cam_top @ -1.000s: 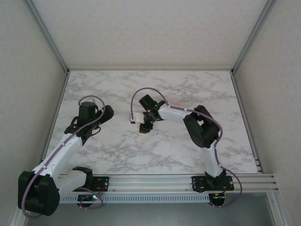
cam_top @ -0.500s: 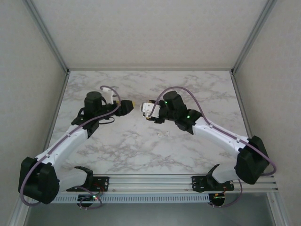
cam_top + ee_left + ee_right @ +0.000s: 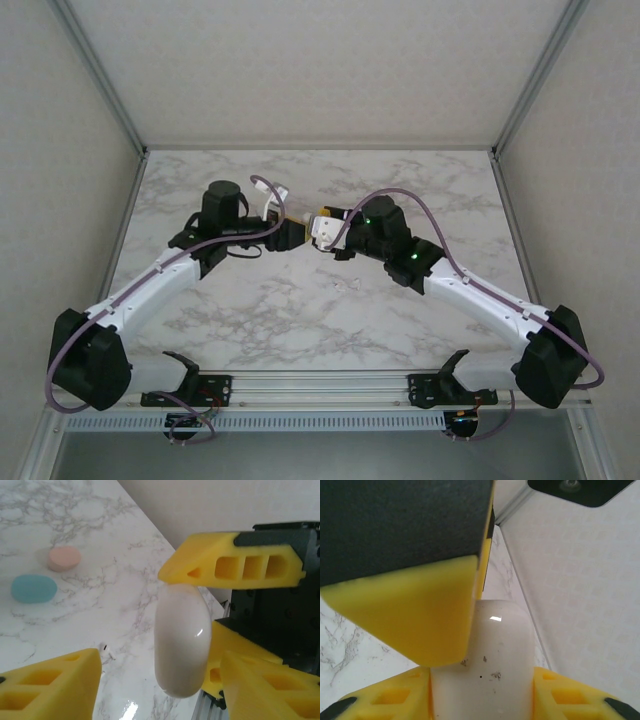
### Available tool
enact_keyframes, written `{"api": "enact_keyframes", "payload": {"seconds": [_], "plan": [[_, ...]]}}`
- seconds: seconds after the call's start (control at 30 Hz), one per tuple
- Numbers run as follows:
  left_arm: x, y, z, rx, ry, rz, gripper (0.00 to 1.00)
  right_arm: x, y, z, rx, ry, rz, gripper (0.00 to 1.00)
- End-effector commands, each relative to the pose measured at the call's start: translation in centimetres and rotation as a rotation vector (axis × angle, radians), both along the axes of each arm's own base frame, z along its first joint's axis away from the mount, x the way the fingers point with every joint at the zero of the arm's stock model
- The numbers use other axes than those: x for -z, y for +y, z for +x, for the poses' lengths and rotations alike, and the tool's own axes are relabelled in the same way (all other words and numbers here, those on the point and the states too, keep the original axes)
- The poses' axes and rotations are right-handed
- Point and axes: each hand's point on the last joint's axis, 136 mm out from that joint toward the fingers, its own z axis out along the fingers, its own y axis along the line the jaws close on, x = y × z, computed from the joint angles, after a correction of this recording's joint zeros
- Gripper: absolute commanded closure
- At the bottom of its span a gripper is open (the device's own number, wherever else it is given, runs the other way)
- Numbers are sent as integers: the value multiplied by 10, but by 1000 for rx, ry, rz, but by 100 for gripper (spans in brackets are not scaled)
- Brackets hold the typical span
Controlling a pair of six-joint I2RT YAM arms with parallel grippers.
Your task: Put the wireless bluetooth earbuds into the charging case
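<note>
The shut charging case (image 3: 183,637) is held by its sides in my right gripper. My left gripper should take the case (image 3: 179,682) so that my right gripper is free to open the case's lid.
A white pebble-shaped charging case (image 3: 485,670) is held above the table, with my right gripper (image 3: 482,692) shut on its two sides. In the top view the case (image 3: 325,230) hangs mid-table between both arms. My left gripper (image 3: 160,680) faces it end-on, open, its yellow fingers (image 3: 50,687) either side of the case (image 3: 182,640), with a clear gap on the left side. One left finger (image 3: 410,615) looms over the case in the right wrist view. A tiny white earbud (image 3: 105,650) lies on the marble below, also in the top view as a small white earbud (image 3: 350,287).
A pink case (image 3: 64,558) and a teal case (image 3: 33,588) lie side by side on the marble table (image 3: 440,200), away from the grippers. A metal rail (image 3: 330,385) runs along the near edge, and walls close in the left and right sides.
Both arms have swung in to meet over the middle of the table. The right gripper has brought the white case up; the left gripper has come to it and its jaws are wide open.
</note>
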Motion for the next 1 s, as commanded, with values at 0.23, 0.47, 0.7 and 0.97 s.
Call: {"api": "enact_keyframes", "payload": {"seconds": [0.23,0.47,0.7,0.97], "plan": [[-17,-14,-10,93,-20,-25,56,-16,3,-5,-27,-9,59,64],[-14,-19,-12,119,5,-25,68,-17,5,-4,-34,-15,67,63],[-15,-20,-12,125,0,-17,84,-12,6,-5,-45,-10,44,63],[-30,-12,-4,41,-105,-11,97,-29,-9,-2,35,63,139,44]]}}
